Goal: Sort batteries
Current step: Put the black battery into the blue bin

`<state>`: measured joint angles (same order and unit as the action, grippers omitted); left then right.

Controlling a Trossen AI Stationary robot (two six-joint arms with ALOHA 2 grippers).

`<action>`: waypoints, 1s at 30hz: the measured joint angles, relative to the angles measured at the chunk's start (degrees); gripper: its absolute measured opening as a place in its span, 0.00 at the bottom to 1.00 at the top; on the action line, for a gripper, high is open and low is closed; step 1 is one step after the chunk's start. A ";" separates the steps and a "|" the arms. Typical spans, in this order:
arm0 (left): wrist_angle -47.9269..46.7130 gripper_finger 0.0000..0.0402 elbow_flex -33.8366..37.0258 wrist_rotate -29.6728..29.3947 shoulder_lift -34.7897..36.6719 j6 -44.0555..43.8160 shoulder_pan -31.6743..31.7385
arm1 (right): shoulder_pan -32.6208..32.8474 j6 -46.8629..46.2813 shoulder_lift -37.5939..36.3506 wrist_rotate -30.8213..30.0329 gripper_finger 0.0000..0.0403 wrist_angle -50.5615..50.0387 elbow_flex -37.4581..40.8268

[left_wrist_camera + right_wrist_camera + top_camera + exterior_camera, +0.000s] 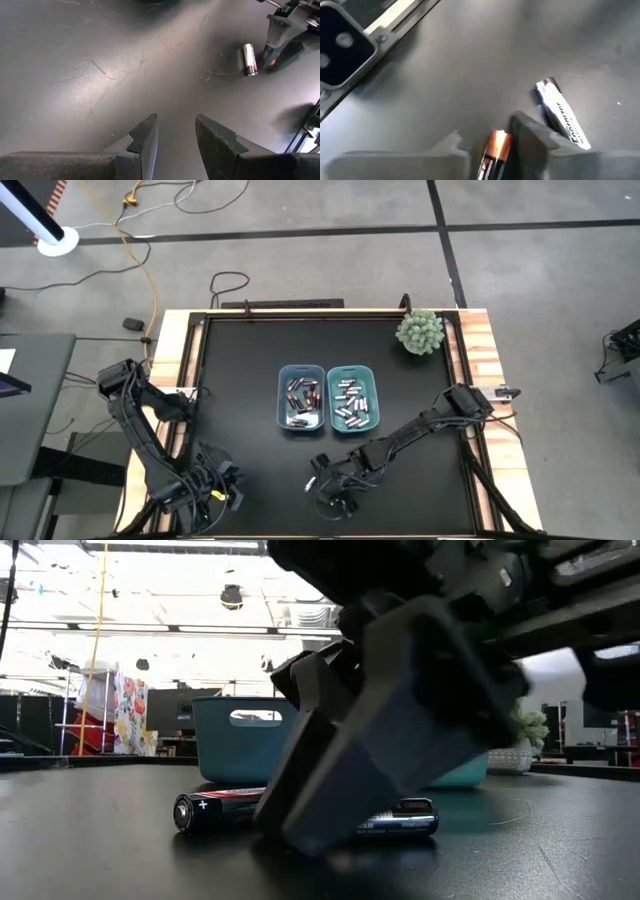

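Note:
The battery is tilted between my right gripper's fingers with its copper end (499, 145) at the ends of the fingers. So next I open, pull back and close straight on its dark body (491, 170).
Two bins stand side by side mid-table, a blue bin (301, 398) and a teal bin (355, 398), each with several batteries inside. My right gripper (487, 140) is low over the table near its front edge (335, 492), open. A copper-ended battery (495, 147) lies on the table between its fingers. A silvery battery (562, 120) lies just outside one finger; the left wrist view shows it too (249, 59). In the low view both batteries (205, 812) (405, 820) lie flat behind a finger (380, 740). My left gripper (176, 132) hovers open and empty at the front left (222, 488). My right gripper comes slanting down from the table's right, with its fingers on either side of the copper-ended battery, along its length. One finger (530, 137) stands right beside the battery's side (506, 145); whether it touches, I cannot tell. A gap shows at the other finger. The battery lies on the table.
A small green plant (419, 331) stands at the table's far right corner. The black tabletop (240, 380) has wooden side rails. Bare table lies between the bins and the back edge, and to the left of the bins.

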<state>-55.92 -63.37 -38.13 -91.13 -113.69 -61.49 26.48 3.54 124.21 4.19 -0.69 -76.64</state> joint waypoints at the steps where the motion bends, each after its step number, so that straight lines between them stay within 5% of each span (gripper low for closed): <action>1: -0.04 0.32 0.00 0.00 0.00 0.00 0.00 | 0.00 -1.04 0.08 0.00 0.25 -0.19 -0.02; 8: -0.97 0.32 0.00 -0.01 0.00 0.28 0.00 | 0.02 -5.62 0.14 0.23 0.08 -1.81 -0.02; 30: -2.10 0.32 0.00 0.00 0.00 -0.13 0.02 | -0.02 -7.02 -0.58 0.24 0.19 -1.42 0.20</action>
<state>-58.02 -63.37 -38.13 -91.13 -113.82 -61.47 26.46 -3.48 123.63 4.43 -2.11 -76.44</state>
